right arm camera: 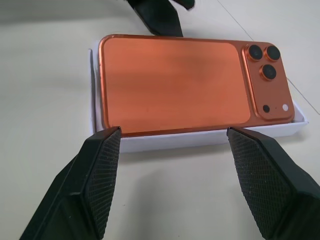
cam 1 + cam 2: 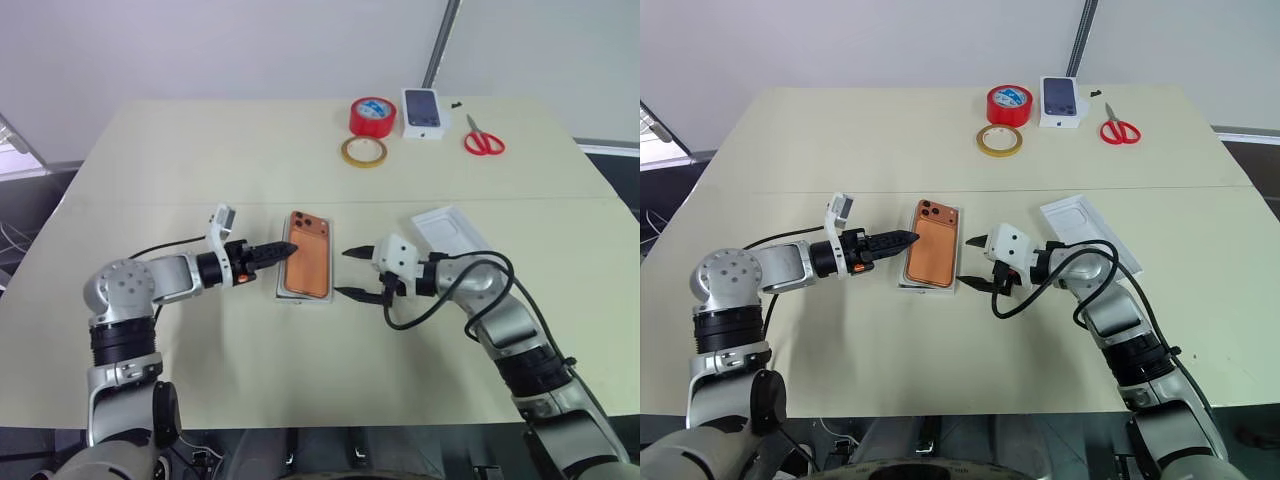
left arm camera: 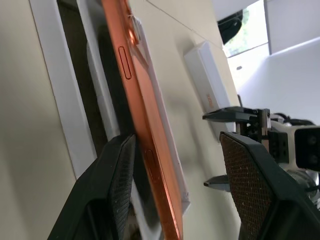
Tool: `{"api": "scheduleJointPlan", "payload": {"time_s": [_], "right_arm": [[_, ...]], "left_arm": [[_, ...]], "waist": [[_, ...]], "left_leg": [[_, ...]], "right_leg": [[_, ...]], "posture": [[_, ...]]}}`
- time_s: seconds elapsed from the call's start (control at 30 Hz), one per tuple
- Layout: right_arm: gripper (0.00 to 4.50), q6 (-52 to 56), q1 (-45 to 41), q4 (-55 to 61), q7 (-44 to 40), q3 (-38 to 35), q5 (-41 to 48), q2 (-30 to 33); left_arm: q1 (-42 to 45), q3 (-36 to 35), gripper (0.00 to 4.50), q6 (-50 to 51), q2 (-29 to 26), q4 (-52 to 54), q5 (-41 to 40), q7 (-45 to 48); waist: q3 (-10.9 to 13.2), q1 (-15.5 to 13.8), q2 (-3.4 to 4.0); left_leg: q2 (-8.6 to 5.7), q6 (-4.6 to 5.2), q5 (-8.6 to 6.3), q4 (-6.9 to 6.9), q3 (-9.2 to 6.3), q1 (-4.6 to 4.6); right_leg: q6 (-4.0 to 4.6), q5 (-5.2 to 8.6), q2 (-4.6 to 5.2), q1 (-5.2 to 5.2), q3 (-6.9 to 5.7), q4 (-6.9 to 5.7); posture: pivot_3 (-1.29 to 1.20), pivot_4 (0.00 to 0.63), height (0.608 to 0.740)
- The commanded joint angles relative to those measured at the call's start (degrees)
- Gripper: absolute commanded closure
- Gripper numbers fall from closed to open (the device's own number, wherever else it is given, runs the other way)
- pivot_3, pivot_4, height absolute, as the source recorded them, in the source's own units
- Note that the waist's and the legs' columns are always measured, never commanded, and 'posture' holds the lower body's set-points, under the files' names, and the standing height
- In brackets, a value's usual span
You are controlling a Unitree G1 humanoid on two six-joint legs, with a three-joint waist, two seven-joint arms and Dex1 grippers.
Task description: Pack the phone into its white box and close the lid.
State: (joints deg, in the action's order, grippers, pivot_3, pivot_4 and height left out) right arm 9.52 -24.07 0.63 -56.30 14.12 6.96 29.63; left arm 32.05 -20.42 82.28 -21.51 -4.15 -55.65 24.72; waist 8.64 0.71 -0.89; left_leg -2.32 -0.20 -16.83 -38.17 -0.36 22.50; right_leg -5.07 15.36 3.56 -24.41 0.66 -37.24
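I should back my open left gripper out and let the phone lie flat in the box (image 3: 117, 95), because the phone's long edge (image 3: 145, 135) is sticking up between my left gripper's fingers.
The copper-orange phone (image 2: 307, 254) lies back up on the white box (image 2: 282, 291) at the table's middle, camera cluster at the far end. In the left wrist view its long edge (image 3: 145, 130) stands raised above the box's dark floor. My left gripper (image 2: 275, 252) reaches in from the left, open, its fingers (image 3: 117, 185) on either side of that edge with a gap. My right gripper (image 2: 343, 273) hangs open just right of the box, fingers (image 1: 102, 170) spread wide and apart from the box wall (image 1: 200, 140). The lid (image 2: 452, 232) lies on the table behind my right hand.
At the table's far side sit a red tape roll (image 2: 372, 115), a yellow tape ring (image 2: 363, 151), a small white box with a dark phone picture (image 2: 424, 112) and red scissors (image 2: 483, 138). A black cable loops off my right wrist (image 2: 440, 300).
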Motion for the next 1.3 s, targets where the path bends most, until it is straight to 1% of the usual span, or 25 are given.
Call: {"api": "scheduleJointPlan", "payload": {"time_s": [0.03, 0.1, 0.2, 0.27, 0.3, 0.37, 0.43, 0.47, 0.5, 0.53, 0.67, 0.77, 0.87, 0.97, 1.07, 1.2, 1.3], "right_arm": [[0.96, -1.5, -1.7, 0.0, 0.7, -0.2, -0.2, -1.1], [0.96, -1.7, -2.1, -0.6, 1.0, -0.2, -0.4, -1.4], [0.96, -2.3, -2.2, -1.2, 1.1, -0.4, -0.5, -1.5], [0.96, -2.0, -2.6, -1.6, 1.2, -0.7, -0.4, -1.5], [1.21, -1.3, -2.8, -2.0, 1.3, -1.2, 0.0, -1.5], [1.86, -2.4, -3.4, -3.4, 2.3, -1.4, -1.2, -1.2], [2.83, -4.7, -3.9, -5.4, 3.9, -1.0, -3.5, -0.9], [3.31, -5.9, -4.2, -6.5, 4.8, -0.6, -5.0, -0.8], [3.88, -6.7, -4.5, -7.7, 5.3, 0.0, -6.2, -0.6], [4.48, -7.7, -4.9, -9.0, 6.0, 0.6, -7.8, -0.5], [4.48, -8.4, -5.4, -10.9, 6.9, 2.0, -9.8, -2.2], [4.48, -9.9, -5.8, -12.1, 8.6, 2.8, -11.4, -3.6], [4.48, -10.4, -6.1, -12.4, 9.4, 2.9, -12.3, -4.4], [4.48, -10.3, -5.5, -11.8, 8.9, 2.4, -12.3, -3.6], [4.48, -9.6, -3.9, -10.3, 7.7, 1.1, -11.5, -1.3], [4.48, -9.4, 0.3, -7.7, 5.6, -2.0, -10.1, 3.9], [4.48, -7.7, 3.1, -5.7, 4.1, -3.6, -9.1, 6.6]], "left_arm": [[0.8, 0.2, 1.72, 1.3, -1.7, 3.6, -1.6, 1.1], [0.3, 0.4, 1.72, 2.1, -3.0, 4.6, -1.7, 1.6], [-0.8, 1.6, 1.72, 0.4, -5.5, 5.3, 0.1, 2.9], [-0.7, 1.3, 1.72, -3.7, -6.1, 4.5, 2.0, 3.1], [-0.9, 2.0, 1.95, -6.3, -6.9, 4.4, 3.8, 3.2], [-2.3, 6.5, 2.61, -15.3, -9.1, 5.3, 10.9, 4.3], [-3.4, 9.9, 3.58, -21.9, -10.0, 5.5, 15.1, 6.2], [-3.7, 10.7, 4.01, -23.5, -9.8, 5.4, 15.8, 7.0], [-4.0, 11.8, 4.5, -24.8, -9.6, 5.4, 16.8, 7.3], [-4.5, 14.0, 4.5, -27.3, -9.8, 5.6, 18.9, 8.1], [-5.8, 23.9, 4.5, -34.5, -11.0, 4.5, 26.7, 12.9], [-4.8, 28.1, 4.5, -36.8, -10.1, 1.6, 30.2, 14.6], [-3.9, 29.8, 4.5, -37.0, -9.0, 0.7, 30.5, 17.7], [-1.7, 30.0, 4.5, -35.3, -5.3, -0.4, 28.9, 19.4], [-0.2, 31.9, 4.5, -37.0, -2.5, -1.5, 30.7, 20.6], [2.5, 34.8, 4.5, -37.4, 4.4, -3.3, 32.0, 20.6], [3.6, 36.3, 4.5, -38.8, 8.3, -4.3, 33.6, 20.9]], "waist": [[0.0, 0.1, 0.0], [0.0, 0.1, 0.0], [0.0, 0.1, 0.0], [0.0, 0.0, 0.0], [0.0, 0.0, 0.0], [0.0, 0.0, 0.01], [0.0, 0.1, 0.01], [0.0, 0.0, 0.02], [0.0, 0.0, 0.02], [0.0, 0.0, 0.02], [0.0, 0.0, 0.02], [0.0, 0.1, 0.02], [0.0, 0.0, 0.05], [0.0, -0.4, 0.05], [0.0, -1.0, 0.05], [0.0, -1.8, 0.05], [0.0, -1.8, 0.04]], "left_leg": [[0.0, 0.0, 0.0, 0.0, 0.0, 0.0], [0.0, 0.0, 0.0, 0.0, 0.0, 0.0], [0.0, 0.0, 0.0, 0.0, 0.0, 0.0], [0.0, 0.0, 0.0, 0.0, 0.0, -0.01], [0.0, 0.0, 0.0, 0.0, 0.0, 0.0], [0.0, 0.0, 0.0, 0.0, 0.0, 0.0], [0.0, 0.0, 0.0, 0.01, 0.01, -0.01], [0.0, 0.0, 0.0, 0.01, 0.01, -0.01], [0.0, 0.0, 0.0, 0.01, 0.01, -0.01], [0.0, 0.0, 0.0, 0.01, 0.01, 0.0], [0.0, 0.01, -0.01, 0.01, 0.02, 0.0], [0.0, 0.01, 0.0, 0.02, 0.02, 0.0], [0.0, 0.03, 0.0, 0.01, 0.02, -0.01], [-0.01, 0.1, -0.04, -0.03, 0.02, 0.0], [-0.03, 0.15, -0.07, -0.09, 0.02, 0.02], [-0.06, 0.23, -0.11, -0.13, 0.02, 0.05], [-0.11, 0.31, -0.15, -0.19, 0.02, 0.06]], "right_leg": [[0.0, 0.0, 0.0, 0.0, 0.0, 0.0], [0.0, 0.0, 0.0, 0.0, 0.0, 0.0], [0.0, 0.0, 0.0, 0.0, 0.0, -0.01], [0.0, 0.0, 0.0, 0.0, 0.0, -0.01], [0.0, 0.0, 0.0, 0.0, 0.0, 0.0], [0.0, 0.0, 0.0, 0.0, 0.0, 0.01], [0.0, 0.0, 0.01, 0.0, 0.01, 0.01], [0.01, 0.0, 0.01, 0.0, 0.01, 0.02], [0.01, 0.0, 0.01, 0.0, 0.01, 0.02], [0.01, 0.01, 0.01, 0.0, 0.01, 0.03], [0.01, 0.0, 0.02, 0.0, 0.01, 0.04], [0.01, 0.0, 0.01, 0.0, 0.01, 0.02], [0.01, 0.0, 0.01, 0.01, 0.01, 0.01], [0.01, 0.0, 0.02, 0.06, 0.0, 0.02], [0.0, 0.0, 0.04, 0.08, 0.0, 0.03], [0.0, 0.0, 0.05, 0.11, 0.0, 0.05], [0.0, 0.0, 0.08, 0.2, 0.0, 0.13]], "posture": [[0.0, 0.15, 0.74], [0.0, 0.15, 0.74], [0.0, 0.15, 0.74], [0.0, 0.15, 0.74], [0.0, 0.15, 0.74], [0.0, 0.15, 0.74], [0.0, 0.15, 0.74], [0.0, 0.15, 0.74], [0.0, 0.15, 0.74], [0.0, 0.15, 0.74], [0.0, 0.15, 0.74], [0.0, 0.15, 0.74], [0.0, 0.15, 0.74], [0.0, 0.15, 0.74], [0.0, 0.15, 0.74], [0.0, 0.15, 0.74], [0.0, 0.15, 0.74]]}}
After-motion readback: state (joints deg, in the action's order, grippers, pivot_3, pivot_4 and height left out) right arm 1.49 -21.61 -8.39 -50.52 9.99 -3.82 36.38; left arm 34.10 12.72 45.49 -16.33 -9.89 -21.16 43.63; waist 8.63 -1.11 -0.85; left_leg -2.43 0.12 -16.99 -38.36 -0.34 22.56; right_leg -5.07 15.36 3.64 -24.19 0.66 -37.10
